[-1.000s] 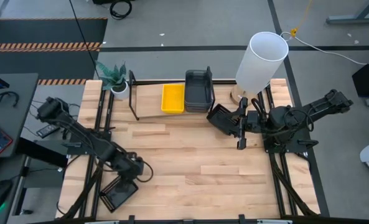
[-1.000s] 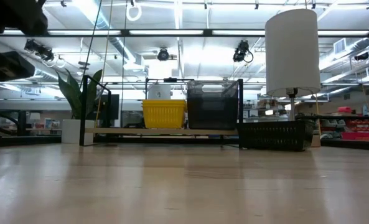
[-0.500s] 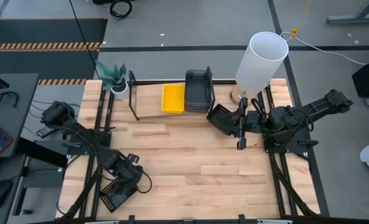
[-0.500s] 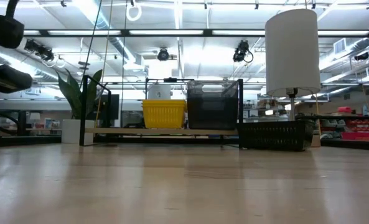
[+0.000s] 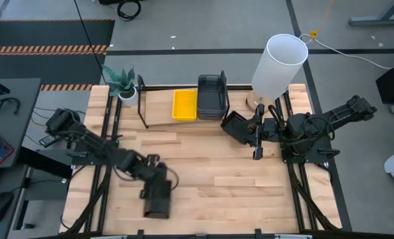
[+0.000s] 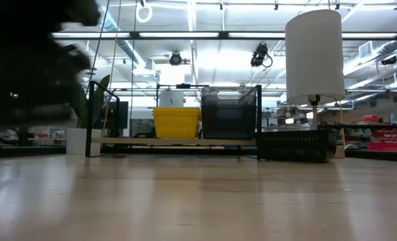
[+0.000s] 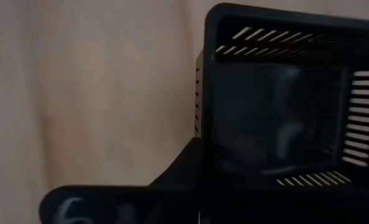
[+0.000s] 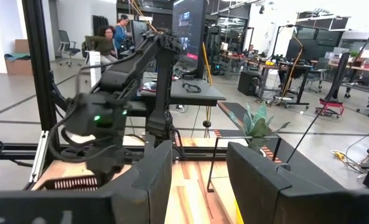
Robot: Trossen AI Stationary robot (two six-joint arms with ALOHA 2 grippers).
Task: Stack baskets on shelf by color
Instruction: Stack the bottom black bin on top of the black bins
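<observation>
The robot's left gripper should go on carrying its basket over, since there is open tabletop (image 5: 235,159) beside the other black mesh basket (image 5: 236,127), and let go once the carried basket stands next to its match there.
My left gripper (image 5: 151,180) is shut on a black mesh basket (image 5: 157,201) above the near left of the table; in the low view it is a dark blur (image 6: 37,60) well above the tabletop. The shelf (image 5: 162,109) stands at the far edge. A yellow basket (image 5: 184,105) and a dark grey basket (image 5: 212,96) sit side by side on its board. Another black mesh basket (image 5: 235,126) rests on the table just right of the shelf. My right gripper (image 5: 255,133) stands open beside it, with nothing between its fingers (image 8: 153,180). My left gripper holds the black mesh basket by the short end wall (image 7: 203,180) nearest the arm. The finger's dark bulk (image 7: 172,186) hides the exact place of contact. The basket hangs clear of the table, stretching from the gripper toward the near edge.
A tall white lamp (image 5: 278,65) stands at the far right behind the right arm. A potted plant (image 5: 123,83) sits left of the shelf. Bare wooden tabletop (image 5: 216,179) lies between the two arms. People sit far off in the room (image 8: 112,34).
My left gripper first went down onto the black mesh basket lying at the near left edge and shut on it. It then lifted the basket clear and carried it toward the table's right, and the basket has turned about. The right arm has kept still.
</observation>
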